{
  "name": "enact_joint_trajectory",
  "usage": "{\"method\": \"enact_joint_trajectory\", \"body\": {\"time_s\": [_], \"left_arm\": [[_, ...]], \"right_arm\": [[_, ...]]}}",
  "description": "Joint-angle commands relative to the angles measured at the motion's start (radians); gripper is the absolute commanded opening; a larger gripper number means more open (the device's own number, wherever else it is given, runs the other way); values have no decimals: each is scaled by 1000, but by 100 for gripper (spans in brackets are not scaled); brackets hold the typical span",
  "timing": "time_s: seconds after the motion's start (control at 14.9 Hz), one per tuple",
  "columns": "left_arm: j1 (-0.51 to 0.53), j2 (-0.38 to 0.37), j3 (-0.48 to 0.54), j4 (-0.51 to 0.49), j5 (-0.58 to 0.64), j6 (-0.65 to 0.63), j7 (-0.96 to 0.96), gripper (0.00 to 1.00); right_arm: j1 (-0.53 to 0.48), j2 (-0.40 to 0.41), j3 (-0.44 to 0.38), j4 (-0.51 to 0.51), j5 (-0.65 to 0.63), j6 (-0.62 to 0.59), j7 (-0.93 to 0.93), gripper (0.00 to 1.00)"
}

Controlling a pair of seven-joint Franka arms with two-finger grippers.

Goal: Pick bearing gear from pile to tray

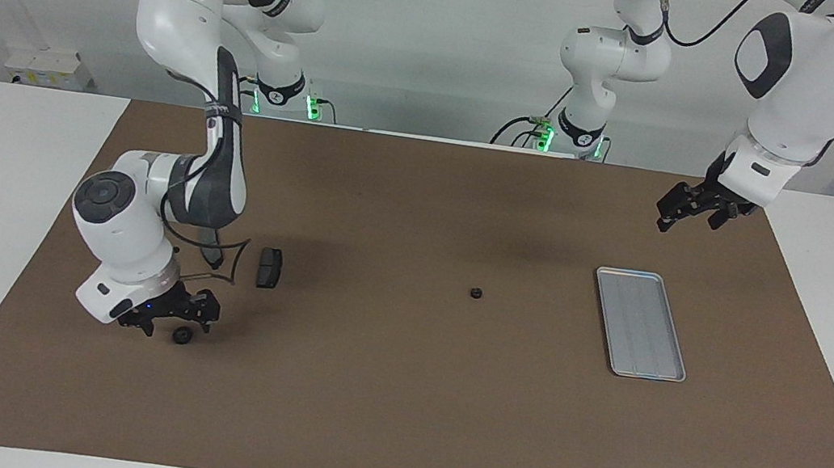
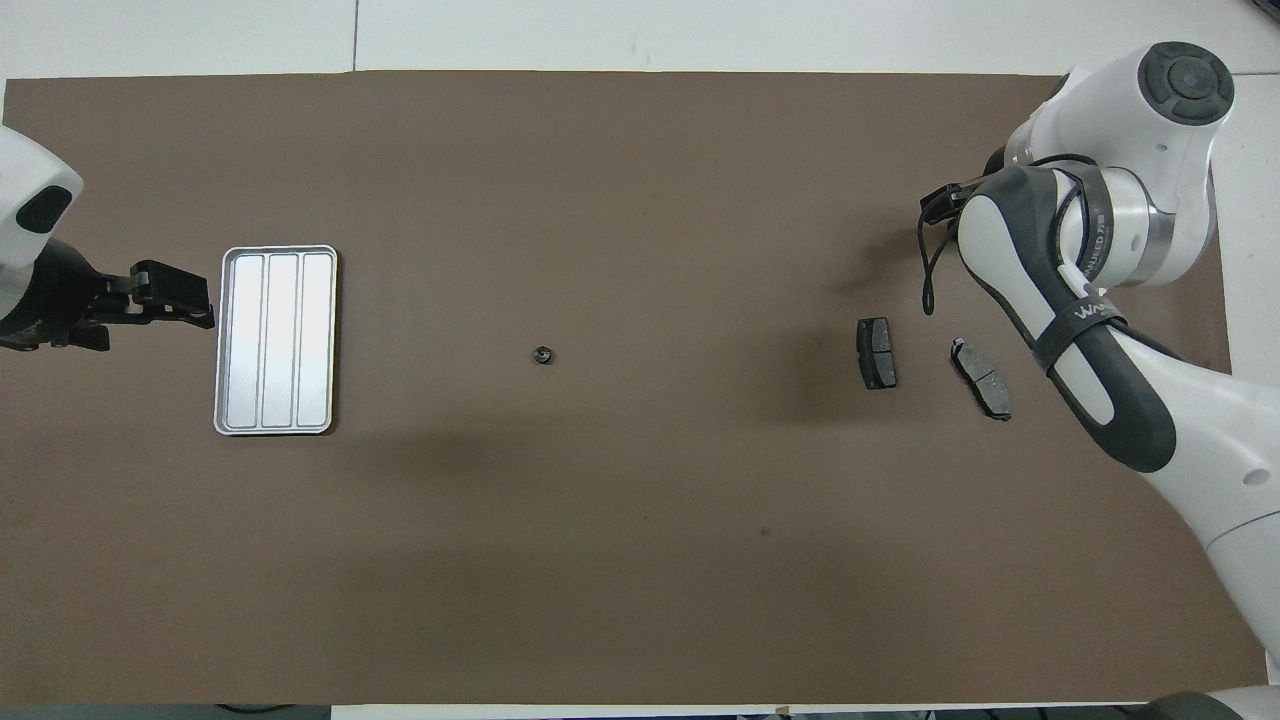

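The small black round piece lies free and lined up with my right gripper's open fingers, so I should go on going down until they are on both sides of its rim, and then close them.
A small black bearing gear lies alone mid-mat. Another small black round piece sits at the right arm's end. My right gripper is low over that piece with its fingers open; I cannot tell whether they touch it. In the overhead view the arm hides both. The silver tray lies at the left arm's end with nothing in it. Raised beside the tray, my left gripper is open and holds nothing.
Two dark grey brake pads lie by the right arm, nearer to the robots than its gripper; one pad is partly hidden in the facing view. A brown mat covers the white table.
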Motion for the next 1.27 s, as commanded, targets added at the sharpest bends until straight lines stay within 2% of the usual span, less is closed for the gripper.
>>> {"method": "enact_joint_trajectory", "body": {"time_s": [0.0,0.34,0.6,0.94,1.07,1.21], "left_arm": [[6,-14,-4,-6,5,-10,6,100],[6,-14,-4,-6,5,-10,6,100],[6,-14,-4,-6,5,-10,6,100],[6,-16,-4,-6,5,-10,6,100],[6,-16,-4,-6,5,-10,6,100],[6,-14,-4,-6,5,-10,6,100]], "right_arm": [[-24,29,20,-9,-2,54,-18,100],[-21,31,18,-18,0,40,-10,100],[-22,23,17,-63,-2,38,-9,95],[-24,17,15,-54,-46,3,-9,91],[-26,17,15,-46,-46,-1,-9,84],[-26,17,17,-48,-43,2,-9,69]]}}
